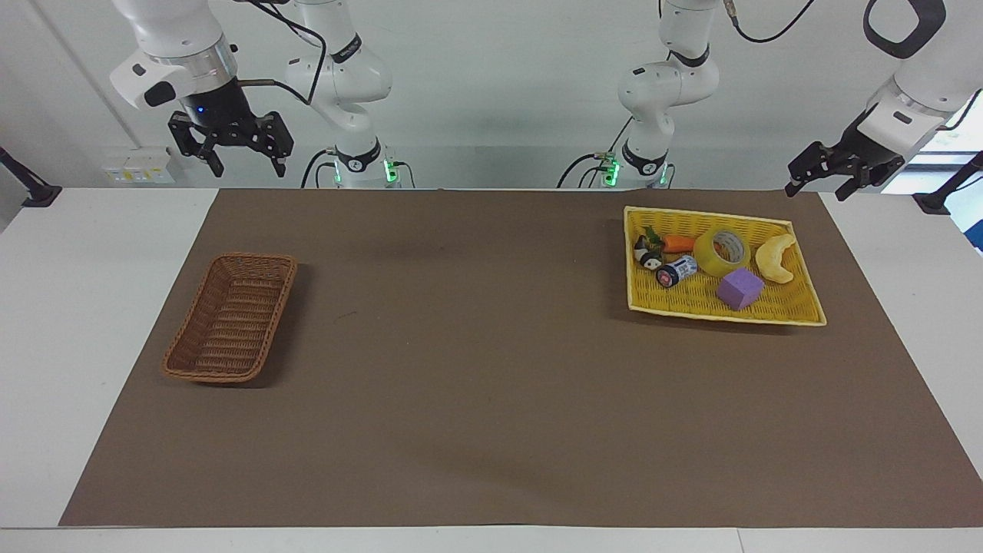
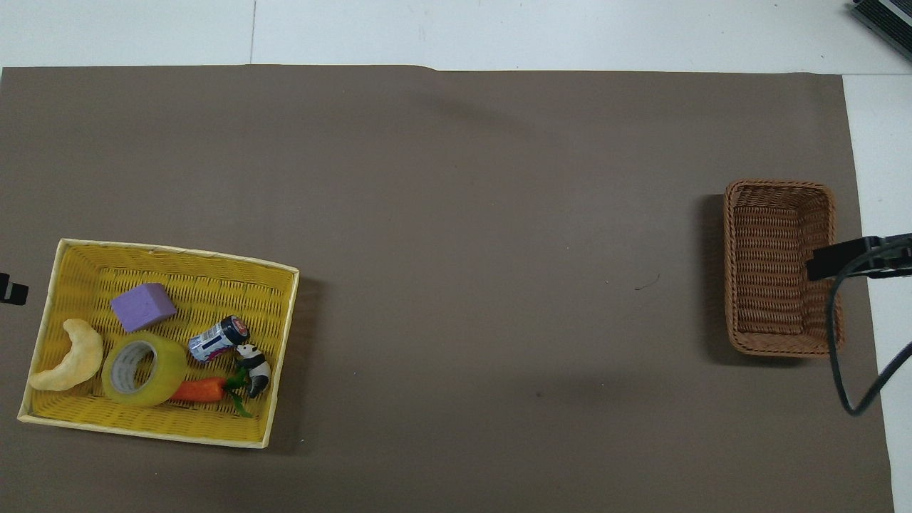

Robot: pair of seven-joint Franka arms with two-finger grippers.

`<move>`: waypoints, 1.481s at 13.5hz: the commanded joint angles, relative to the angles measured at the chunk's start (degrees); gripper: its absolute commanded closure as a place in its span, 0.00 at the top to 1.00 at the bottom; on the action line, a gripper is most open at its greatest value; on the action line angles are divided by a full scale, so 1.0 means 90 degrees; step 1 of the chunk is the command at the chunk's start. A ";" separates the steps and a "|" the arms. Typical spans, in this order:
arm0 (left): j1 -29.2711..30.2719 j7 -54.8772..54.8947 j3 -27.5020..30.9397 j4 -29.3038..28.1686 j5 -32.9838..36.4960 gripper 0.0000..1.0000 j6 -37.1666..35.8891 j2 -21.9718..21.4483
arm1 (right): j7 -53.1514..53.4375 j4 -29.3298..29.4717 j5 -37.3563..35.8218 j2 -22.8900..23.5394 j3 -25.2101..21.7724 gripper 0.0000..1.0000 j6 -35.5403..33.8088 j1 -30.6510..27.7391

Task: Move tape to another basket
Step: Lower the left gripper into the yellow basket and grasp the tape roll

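My left gripper keeps reaching in until its fingers are on both sides of the rim [image 2: 110,373] beside the crescent toy. It is open, and the tape's open core [image 2: 134,368] leans toward it.
The tape [image 1: 722,252], a translucent yellow roll with a pale core, lies in the flat yellow tray [image 1: 783,301] between a carrot toy and a pale crescent toy; it also shows in the overhead view [image 2: 142,370]. The brown wicker basket [image 1: 230,322] stands empty toward the right arm's end of the table, also in the overhead view [image 2: 773,256]. My left gripper [image 1: 816,188] hangs open and empty in the air over the mat's corner beside the tray. My right gripper [image 1: 247,163] hangs open and empty, high over the robots' edge of the table.
The yellow tray [image 2: 178,274] also holds a purple block [image 2: 142,306], a small can [image 2: 217,338], a panda figure [image 2: 255,367], a carrot toy [image 2: 199,390] and a crescent toy [image 2: 68,356]. A brown mat [image 1: 476,369] covers the table.
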 commanded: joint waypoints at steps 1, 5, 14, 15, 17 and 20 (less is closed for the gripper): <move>0.0428 0.0766 -0.0041 -0.0637 -0.0162 1.00 0.0462 -0.0253 | -0.0167 -0.0202 0.0135 -0.0168 0.0012 1.00 0.0059 -0.0081; 0.0761 0.1237 -0.0032 -0.1515 -0.0162 1.00 0.1252 -0.0331 | -0.0167 -0.0202 0.0125 -0.0168 0.0012 1.00 0.0059 -0.0081; 0.0849 0.1237 -0.0032 -0.4630 -0.0377 1.00 0.3996 -0.1064 | -0.0167 -0.0202 0.0135 -0.0168 -0.0008 1.00 0.0059 -0.0081; 0.0839 0.1237 -0.0041 -0.4778 -0.0387 1.00 0.4056 -0.1064 | -0.0167 -0.0202 0.0125 -0.0168 -0.0008 1.00 0.0059 -0.0081; 0.0800 0.1237 -0.0041 -0.5071 -0.0416 1.00 0.4086 -0.1054 | -0.0167 -0.0202 0.0125 -0.0168 -0.0008 1.00 0.0059 -0.0081; 0.0849 0.1228 -0.0032 -0.5238 -0.0445 1.00 0.4134 -0.1054 | -0.0167 -0.0202 0.0135 -0.0168 -0.0018 1.00 0.0059 -0.0081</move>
